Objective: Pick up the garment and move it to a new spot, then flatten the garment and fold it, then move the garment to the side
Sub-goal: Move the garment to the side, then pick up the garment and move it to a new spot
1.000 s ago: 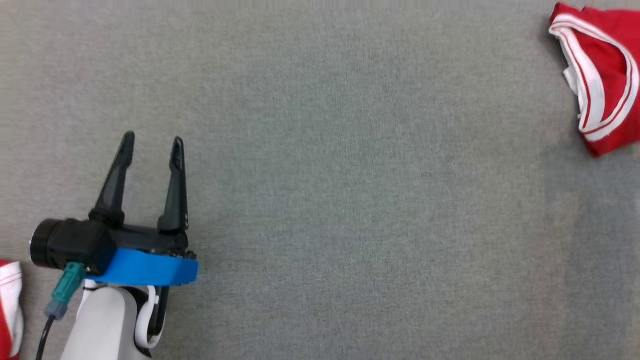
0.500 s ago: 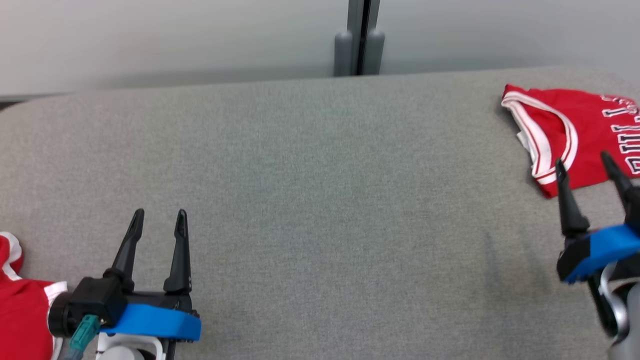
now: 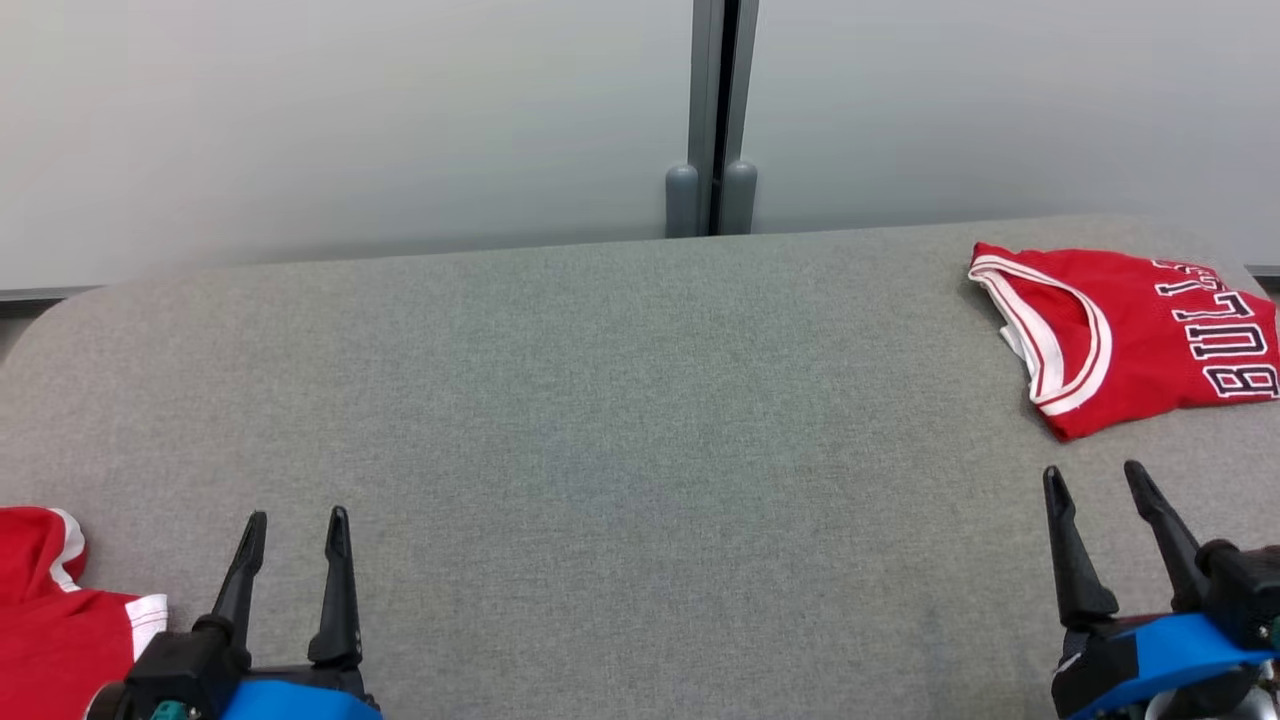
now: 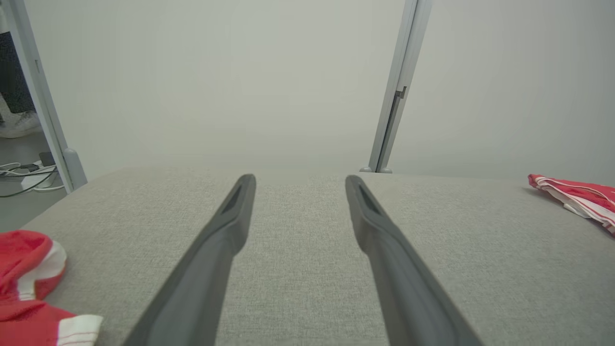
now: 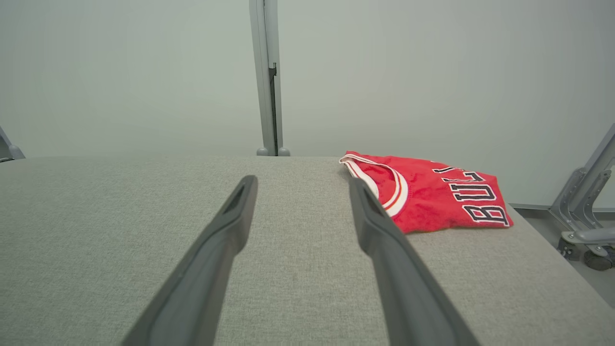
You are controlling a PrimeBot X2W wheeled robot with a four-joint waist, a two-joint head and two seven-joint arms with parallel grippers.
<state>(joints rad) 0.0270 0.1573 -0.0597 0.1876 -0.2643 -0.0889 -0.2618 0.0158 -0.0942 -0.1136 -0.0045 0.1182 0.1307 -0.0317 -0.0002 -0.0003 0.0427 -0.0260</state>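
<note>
My gripper will open the garment into a long white-striped leg when it pulls, because white trim (image 3: 68,548) curls around a fold of the crumpled red garment (image 3: 66,630).
A folded red jersey (image 3: 1130,340) with white trim and black lettering lies flat at the far right of the grey table (image 3: 640,400); it also appears as the jersey (image 5: 432,197) just ahead and right of my right gripper (image 5: 302,179). A crumpled red garment (image 3: 50,610) with white trim lies at the near left edge, left of my left gripper (image 3: 297,516). In the left wrist view that garment (image 4: 29,283) is at the lower left. Both grippers stand open and empty above the cloth-covered top, the right gripper (image 3: 1091,470) short of the jersey.
A pale wall with a grey vertical post (image 3: 712,120) stands behind the table's far edge. A wheeled metal frame (image 5: 586,216) stands off the table's right end. Cables (image 4: 24,173) lie on the floor past the left end.
The head camera has tilted up, bringing the wall, the table's far edge and my right gripper into view. Both grippers stay open; the garments lie where they were.
</note>
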